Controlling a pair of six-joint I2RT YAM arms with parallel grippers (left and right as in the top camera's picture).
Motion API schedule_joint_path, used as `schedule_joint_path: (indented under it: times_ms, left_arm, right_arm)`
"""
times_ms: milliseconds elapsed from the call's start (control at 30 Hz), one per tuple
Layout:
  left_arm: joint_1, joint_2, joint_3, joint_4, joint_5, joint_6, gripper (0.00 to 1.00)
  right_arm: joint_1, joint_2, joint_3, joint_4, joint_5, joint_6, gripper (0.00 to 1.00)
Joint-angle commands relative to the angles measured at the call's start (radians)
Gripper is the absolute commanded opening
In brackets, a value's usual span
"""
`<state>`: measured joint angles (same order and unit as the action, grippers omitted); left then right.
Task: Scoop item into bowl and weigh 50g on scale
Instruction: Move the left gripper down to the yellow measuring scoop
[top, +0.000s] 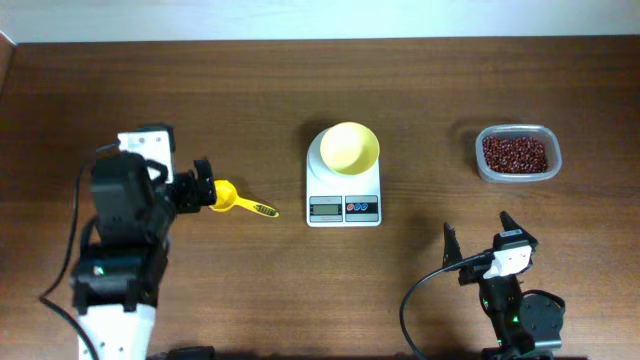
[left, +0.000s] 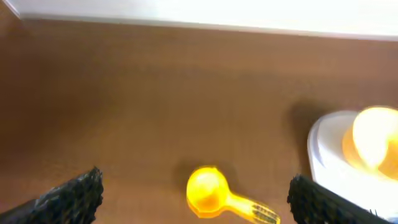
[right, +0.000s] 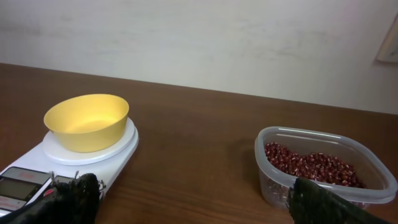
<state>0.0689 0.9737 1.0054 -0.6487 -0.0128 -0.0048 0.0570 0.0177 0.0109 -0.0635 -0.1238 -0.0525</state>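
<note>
The scoop's handle (top: 262, 209) is pointing toward the scale and my left gripper is reaching level over the cup, so I should tilt its fingers down and pinch the cup's rim (top: 217, 207).
The pale yellow bowl (top: 349, 147) stands empty on the white scale (top: 318, 180) at the table's middle. The dark reddish-brown beans (top: 515, 154) fill a clear tub (top: 484, 170) at the right. A bright yellow scoop (top: 240, 203) lies left of the scale, its cup just in front of my open left gripper (top: 205, 185). In the left wrist view the scoop (left: 211, 193) lies between the spread fingers, below them. My right gripper (top: 477, 225) is open near the front edge and holds nothing. Its view shows the bowl (right: 87, 121), the scale (right: 118, 155) and the beans (right: 311, 167).
The scale's display and two coloured buttons (top: 345, 208) face the front edge. The tub (right: 273, 180) sits close to my right gripper's right finger in the right wrist view. Bare wooden tabletop (top: 430, 120) lies between scale and tub.
</note>
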Motion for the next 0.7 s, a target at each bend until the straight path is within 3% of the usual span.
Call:
schedule_joint_path:
  times_ms: [0,133,400,667]
  left_arm:
    - [0.006,0.089,0.187,-0.127,-0.014,0.040,0.99]
    - [0.006,0.157,0.343,-0.224,-0.013,0.055,0.99]
    - [0.006,0.176,0.344,-0.237,0.076,0.054,0.99]
    - [0.006,0.220,0.344,-0.212,0.042,0.037,0.99]
  right_arm:
    - [0.009,-0.003,-0.005,-0.005,0.002,0.000,0.99]
    - [0.009,-0.003,-0.005,-0.005,0.002,0.000,0.99]
    - [0.009,-0.003,-0.005,-0.005,0.002,0.001,0.99]
    - [0.009,-0.003,-0.005,-0.005,0.002,0.001,0.99]
